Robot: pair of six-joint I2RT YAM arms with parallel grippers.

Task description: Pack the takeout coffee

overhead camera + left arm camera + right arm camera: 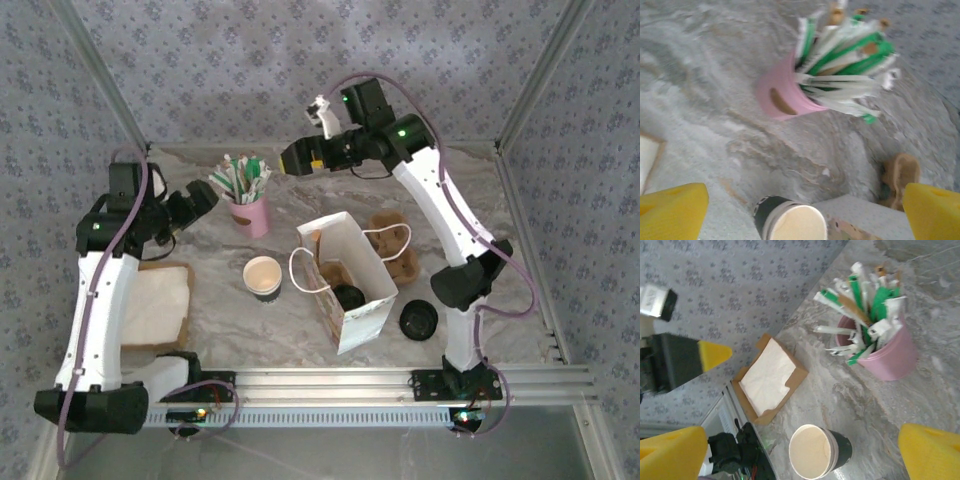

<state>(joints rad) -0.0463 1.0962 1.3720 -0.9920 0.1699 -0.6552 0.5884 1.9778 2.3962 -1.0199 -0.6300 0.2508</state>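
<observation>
The napkins lie uncovered (pixel 160 295) in the brown box and my left gripper's fingers are open, so I should keep moving there until the fingers pinch the top napkin (pixel 155 312).
The takeout coffee cup (pixel 263 277) stands upright and lidless on the marble table, left of the white paper bag (pixel 360 315). It has a cream inside and a dark outer wall. A round black lid (pixel 418 320) lies flat on the table right of the bag. My left gripper (pixel 205 200) is open above the table, left of and behind the cup (pixel 790 222), which sits low between its yellow fingertips (pixel 672 210). My right gripper (pixel 290 158) hangs open high at the back, looking down on the cup (pixel 817 451).
A pink cup (pixel 250 212) of straws and sticks stands behind the coffee cup. A brown napkin box (pixel 155 305) lies at the left. The bag holds a cardboard carrier with a black round top (pixel 348 296) in it. Another carrier (pixel 392 245) sits behind the bag.
</observation>
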